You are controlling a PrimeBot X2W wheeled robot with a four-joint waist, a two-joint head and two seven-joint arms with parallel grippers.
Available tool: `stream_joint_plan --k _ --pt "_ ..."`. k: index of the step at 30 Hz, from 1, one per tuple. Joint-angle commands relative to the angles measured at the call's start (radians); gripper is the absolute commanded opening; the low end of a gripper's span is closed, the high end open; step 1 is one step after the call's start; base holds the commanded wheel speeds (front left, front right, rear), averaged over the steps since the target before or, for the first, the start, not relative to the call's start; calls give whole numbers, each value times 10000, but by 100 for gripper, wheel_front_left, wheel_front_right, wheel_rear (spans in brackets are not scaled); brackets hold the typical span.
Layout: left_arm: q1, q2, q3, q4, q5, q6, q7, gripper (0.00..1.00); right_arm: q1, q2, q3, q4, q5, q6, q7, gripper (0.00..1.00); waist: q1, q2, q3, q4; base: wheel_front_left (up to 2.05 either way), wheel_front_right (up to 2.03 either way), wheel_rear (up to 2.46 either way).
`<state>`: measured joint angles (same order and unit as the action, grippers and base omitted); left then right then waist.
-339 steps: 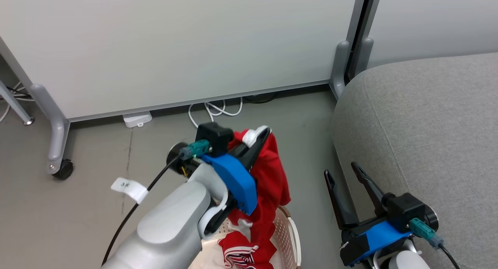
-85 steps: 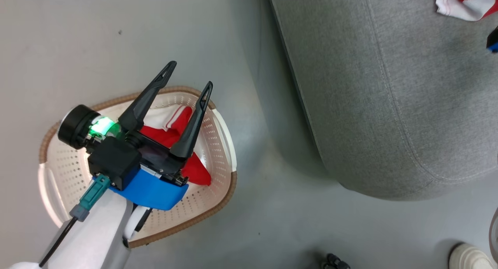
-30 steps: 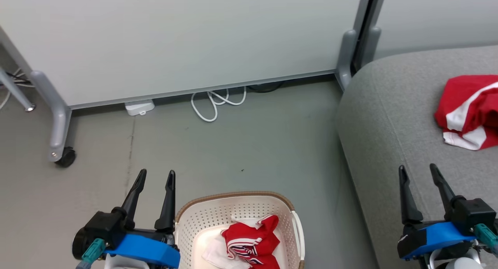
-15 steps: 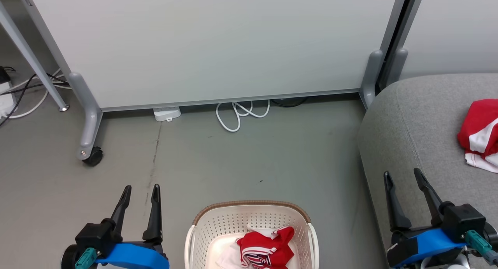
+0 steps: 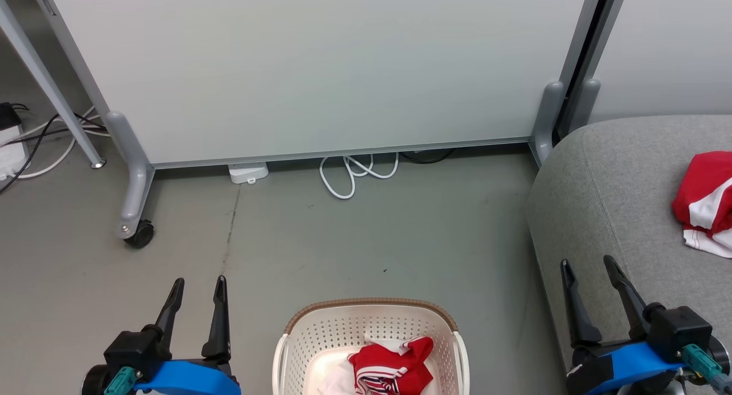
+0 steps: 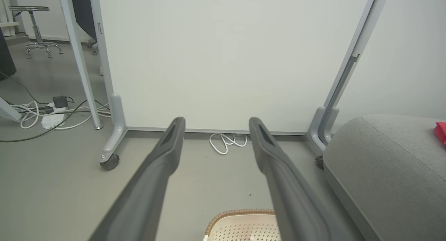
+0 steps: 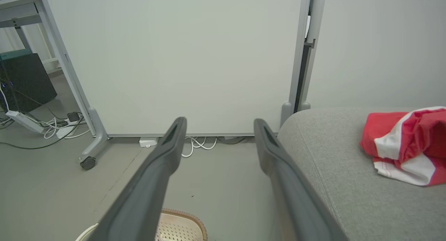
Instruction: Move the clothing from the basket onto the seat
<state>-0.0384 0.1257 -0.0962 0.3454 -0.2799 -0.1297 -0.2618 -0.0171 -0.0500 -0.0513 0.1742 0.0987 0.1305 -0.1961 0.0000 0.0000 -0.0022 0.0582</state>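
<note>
The white cloth runs out from under the red folds, so it should come along when I lift the red jersey and leave the basket empty.
The cream basket with a brown rim stands on the floor at the bottom middle of the head view, and a crumpled red-and-white jersey lies inside it. A second red garment with a broad white stripe rests on the grey seat at the right; it also shows in the right wrist view. My left gripper hangs open and empty left of the basket. My right gripper is open and empty over the seat's near edge. The basket's rim shows low in the left wrist view.
A white wheeled partition stands behind the basket, with a caster at its left foot. A coiled white cable and a small white box lie at its base. Power strips and cords lie far left.
The head camera has tilted up slightly, so the whole picture has shifted down and right. My left gripper has opened and let go of the striped garment now on the seat; the right one is open and empty. The jersey now lies wholly in the basket, and the striped garment on the seat.
</note>
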Motion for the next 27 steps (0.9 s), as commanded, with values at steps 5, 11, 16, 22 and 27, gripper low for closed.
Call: stream_joint_plan --k 5,11,16,22,27 --pt "26 42 -1 18 77 -10 -48 100 28 -9 -36 -15 15 5 9 100 0 0 10 -25 0 0 0" --pt "30 41 -16 10 59 -10 -48 100 32 -9 -10 -16 75 5 -1 100 0 0 25 -55 0 0 0" --pt "26 37 -10 -45 46 -10 -48 100 -19 -9 24 -96 72 5 18 100 0 0 161 -125 0 0 0" --pt "-247 5 -141 145 -46 -10 -50 100 -277 -11 146 -257 14 3 5 100 0 0 697 -395 0 0 0" --pt "-669 40 -368 707 -205 -10 -50 100 -635 -9 386 -435 7 5 0 100 0 0 1534 -876 0 0 0"
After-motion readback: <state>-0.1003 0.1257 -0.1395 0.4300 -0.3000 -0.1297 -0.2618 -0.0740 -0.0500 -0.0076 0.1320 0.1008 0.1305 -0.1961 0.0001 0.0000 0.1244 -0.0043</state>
